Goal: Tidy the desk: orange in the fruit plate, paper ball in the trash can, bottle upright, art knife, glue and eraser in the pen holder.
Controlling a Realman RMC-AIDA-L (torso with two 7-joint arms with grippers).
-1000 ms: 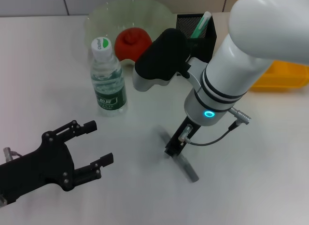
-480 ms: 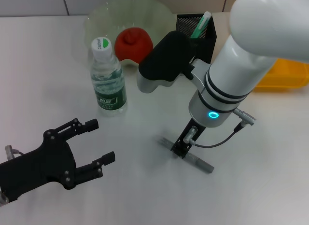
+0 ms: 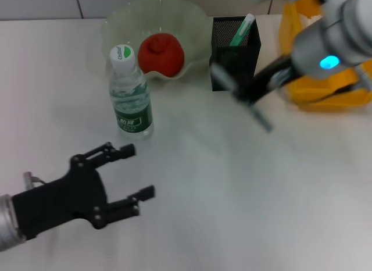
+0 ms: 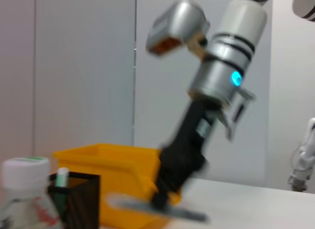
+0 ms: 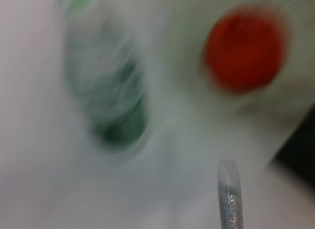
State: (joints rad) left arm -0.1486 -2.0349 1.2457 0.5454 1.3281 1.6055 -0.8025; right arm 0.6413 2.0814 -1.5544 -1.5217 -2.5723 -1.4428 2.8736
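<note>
The art knife lies almost level in front of the pen holder, so the robot's right gripper should raise it and tilt it upright over the pen holder's opening [image 3: 226, 32].
My right gripper [image 3: 249, 94] is shut on the grey art knife [image 3: 260, 118] and holds it in the air just in front of the black mesh pen holder [image 3: 235, 53]. The left wrist view also shows the art knife [image 4: 133, 205] hanging under that gripper [image 4: 166, 195]. A white stick with a green end [image 3: 243, 28] stands in the holder; I cannot tell whether it is the glue. The orange [image 3: 161, 52] lies in the pale-green fruit plate [image 3: 125, 24]. The bottle [image 3: 131, 93] stands upright. My left gripper [image 3: 140, 171] is open, low at the front left. Paper ball and eraser are out of view.
The yellow trash can [image 3: 325, 85] stands at the back right, behind my right arm and beside the pen holder. The white desk [image 3: 232, 207] stretches in front of the bottle and holder.
My right arm has lifted the art knife off the desk and swung it back and to the right, up to the pen holder. My left gripper has edged slightly to the right.
</note>
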